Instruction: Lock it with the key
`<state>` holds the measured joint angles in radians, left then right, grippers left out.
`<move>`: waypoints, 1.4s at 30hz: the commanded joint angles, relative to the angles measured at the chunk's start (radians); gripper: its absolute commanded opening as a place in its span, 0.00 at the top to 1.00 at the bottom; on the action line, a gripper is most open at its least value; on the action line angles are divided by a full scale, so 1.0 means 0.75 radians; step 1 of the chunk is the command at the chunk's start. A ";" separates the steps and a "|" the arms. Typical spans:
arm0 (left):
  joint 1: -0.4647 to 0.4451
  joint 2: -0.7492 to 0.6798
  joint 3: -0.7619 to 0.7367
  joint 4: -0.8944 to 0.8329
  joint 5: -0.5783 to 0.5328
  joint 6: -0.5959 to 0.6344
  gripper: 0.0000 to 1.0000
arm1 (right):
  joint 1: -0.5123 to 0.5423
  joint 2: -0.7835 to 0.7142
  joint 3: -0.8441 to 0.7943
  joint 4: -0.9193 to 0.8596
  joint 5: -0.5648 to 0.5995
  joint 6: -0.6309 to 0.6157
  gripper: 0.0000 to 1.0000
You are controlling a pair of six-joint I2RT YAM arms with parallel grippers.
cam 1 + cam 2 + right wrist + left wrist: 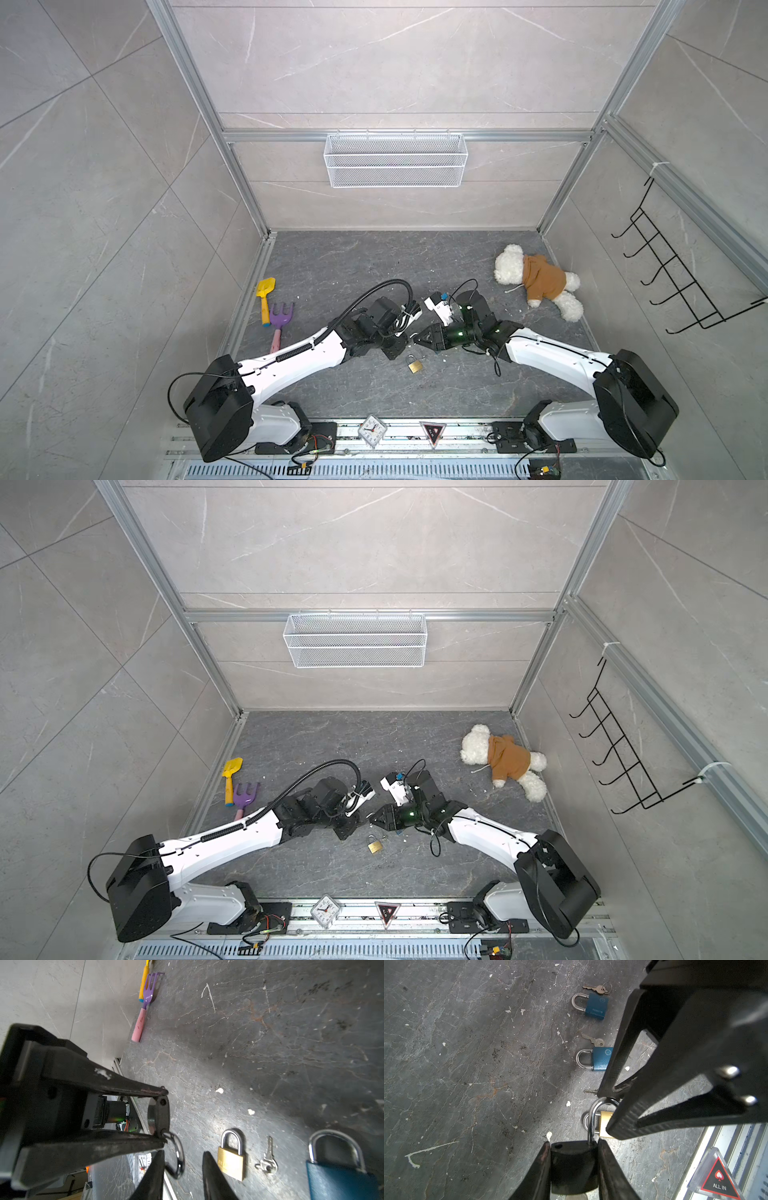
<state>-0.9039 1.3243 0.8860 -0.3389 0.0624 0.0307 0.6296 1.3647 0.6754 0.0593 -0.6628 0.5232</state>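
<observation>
I should hold the padlock's shackle (pixel 592 1118) with my right gripper while my left gripper takes the padlock's broad sides, because my left gripper has the black padlock (pixel 574 1166) by its narrow edges.
My left gripper (pixel 574 1144) is shut on the body of a black padlock (pixel 573 1165), held above the table. The padlock's steel shackle (pixel 592 1118) is swung open, with one leg out of its hole. A pale key head (pixel 575 1196) shows under the padlock body. In the right wrist view my right gripper (pixel 184 1152) stands open around the shackle (pixel 179 1155), which lies against one finger (pixel 160 1167). In both top views the two grippers (pixel 401 343) (pixel 422 337) meet tip to tip at the table's middle.
On the table lie a brass padlock (pixel 230 1161) with a loose key (pixel 268 1159), and two blue padlocks (pixel 596 1006) (pixel 602 1058) with keys beside them. A teddy bear (pixel 536 280) lies back right, toy shovel (pixel 265 297) and rake (pixel 280 320) at the left.
</observation>
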 commanded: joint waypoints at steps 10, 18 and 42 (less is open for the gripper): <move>-0.008 -0.025 0.010 0.059 0.041 0.033 1.00 | -0.014 0.033 -0.001 0.135 -0.100 0.049 1.00; -0.007 -0.088 -0.049 0.148 -0.020 -0.032 0.61 | -0.041 -0.032 -0.029 0.147 -0.086 0.123 1.00; 0.038 -0.382 -0.389 0.698 0.365 -0.215 0.46 | -0.049 -0.391 -0.156 0.209 -0.097 0.450 1.00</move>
<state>-0.8810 1.0286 0.5915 0.1181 0.3031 -0.1085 0.5941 1.1049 0.5728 0.1627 -0.7059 0.8230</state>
